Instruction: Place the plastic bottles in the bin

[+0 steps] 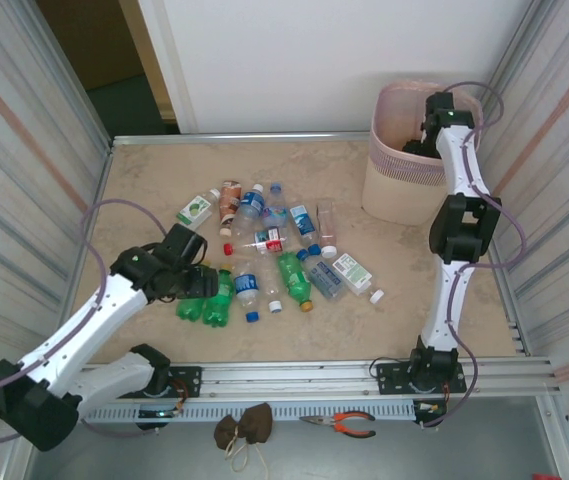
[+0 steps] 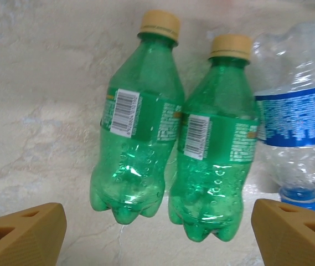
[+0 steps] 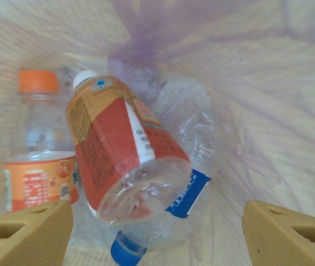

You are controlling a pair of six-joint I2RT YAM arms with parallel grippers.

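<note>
Next, my left gripper grabs the outer bottle point(image 2: 129, 180) near its base and passes it to my right gripper, because the green bottles point(image 1: 218, 299) are far from the bin.
Two green plastic bottles point(image 2: 138, 127) point(image 2: 218, 144) with tan caps lie side by side on the table. My left gripper point(image 2: 160, 233) hangs open just over their bases, one finger on each side and touching neither. A clear bottle with a blue label point(image 2: 298, 116) lies to their right. From above, the left gripper point(image 1: 199, 285) is at the left edge of the bottle pile point(image 1: 274, 240). My right gripper point(image 1: 426, 140) is over the pink bin point(image 1: 389, 190), open. Below it, a red-labelled bottle point(image 3: 118, 144), an orange-capped bottle point(image 3: 38, 160) and a crumpled blue-labelled bottle point(image 3: 190, 166) lie in the bin.
A white-capped bottle lies at the right edge of the pile. Orange-handled pliers point(image 1: 342, 424) and a brown cloth bundle point(image 1: 244, 428) lie beyond the rail at the near edge. Striped curtains close both sides. The bin's thin liner point(image 3: 268, 83) surrounds the right gripper.
</note>
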